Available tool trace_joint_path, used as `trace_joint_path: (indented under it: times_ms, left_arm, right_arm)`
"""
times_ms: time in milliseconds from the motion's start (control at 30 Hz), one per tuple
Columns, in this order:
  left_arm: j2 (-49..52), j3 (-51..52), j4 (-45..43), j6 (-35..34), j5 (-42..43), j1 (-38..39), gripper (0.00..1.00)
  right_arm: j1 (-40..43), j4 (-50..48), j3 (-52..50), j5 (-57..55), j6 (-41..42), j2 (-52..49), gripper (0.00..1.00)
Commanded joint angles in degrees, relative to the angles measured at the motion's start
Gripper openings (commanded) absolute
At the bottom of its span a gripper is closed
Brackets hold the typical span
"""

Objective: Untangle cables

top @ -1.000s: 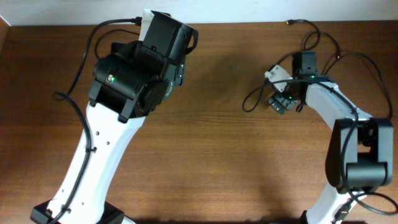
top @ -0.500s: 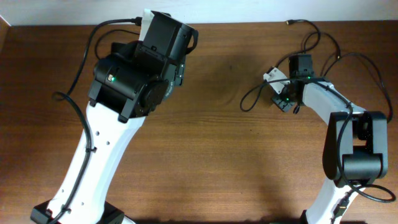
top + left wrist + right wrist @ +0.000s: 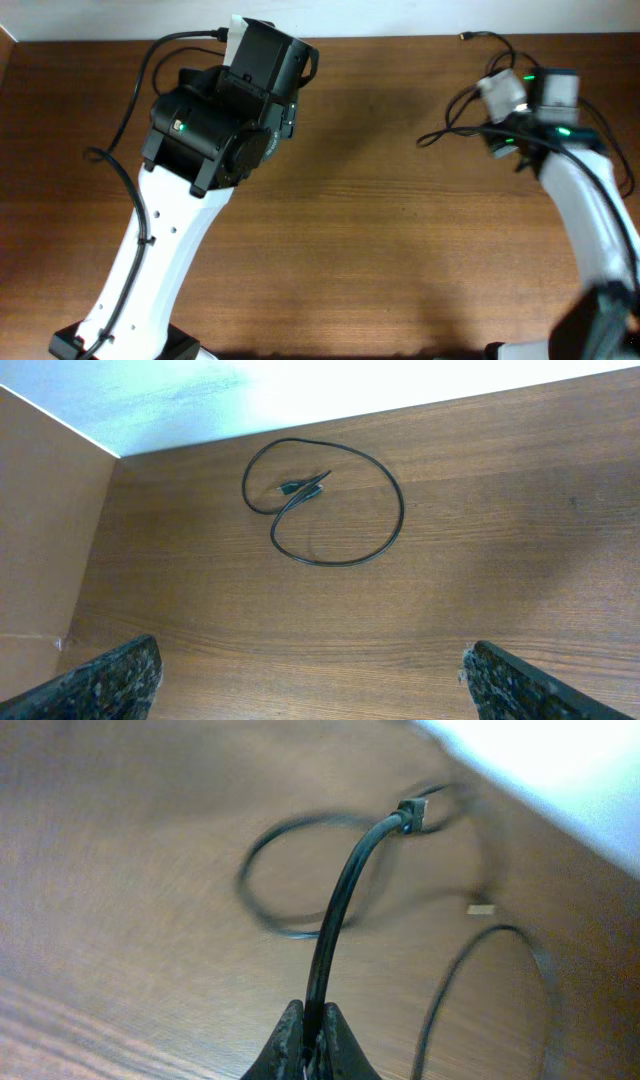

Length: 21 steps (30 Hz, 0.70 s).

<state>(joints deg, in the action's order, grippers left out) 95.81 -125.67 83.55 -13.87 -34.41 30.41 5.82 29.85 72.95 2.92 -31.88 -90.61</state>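
Note:
The black cable in the robot's right gripper crosses the other cable's loops (image 3: pixel 464 112), so the robot should raise the held cable high and pull it clear toward the back corner (image 3: pixel 615 62).
One black cable (image 3: pixel 330 510) lies alone in a loose loop on the wooden table (image 3: pixel 500 510) near the back wall, both of its plugs inside the loop. My left gripper (image 3: pixel 312 656) hovers well short of it, open and empty. My right gripper (image 3: pixel 313 1020) is shut on another black cable (image 3: pixel 345 890), which arches up from the jaws to a plug (image 3: pixel 411 814). More cable loops (image 3: pixel 270 910) lie blurred on the table beyond. From overhead, the cables (image 3: pixel 440 131) trail left from the right arm (image 3: pixel 570 180), and a plug end (image 3: pixel 466 37) lies near the back edge.
The bulky left arm (image 3: pixel 220 110) covers the table's back left part. A white wall runs along the back edge (image 3: pixel 200 400), and a brown side panel (image 3: pixel 50 540) stands to the left. Thick arm cables (image 3: pixel 140 80) hang beside the left arm.
The right gripper has shut on a cable and swung right and back, while the loops near the back edge stayed in place. The left arm has not moved.

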Motion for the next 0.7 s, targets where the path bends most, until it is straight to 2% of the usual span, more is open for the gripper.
trace_joint_path:
  times_ms: [0, 267, 367, 667]
  left_arm:
    - [0.0, 0.1, 0.4, 0.7, 0.4, -0.1, 0.99]
    - [0.0, 0.1, 2.5, 0.7, 0.4, -0.1, 0.99]
    - [0.0, 0.1, 2.5, 0.7, 0.3, -0.1, 0.99]
    - [0.0, 0.1, 2.5, 0.7, 0.3, -0.1, 0.99]
  right_arm:
    - [4.0, 0.1, 0.1, 0.5, 6.5, 7.7, 0.04]
    - [15.9, 5.0, -2.2, 2.7, 12.4, 8.0, 0.04]
    - [17.4, 4.2, -3.3, 2.9, 15.7, 6.9, 0.04]
    - [17.4, 1.7, -6.8, 6.5, 16.3, 3.6, 0.04]
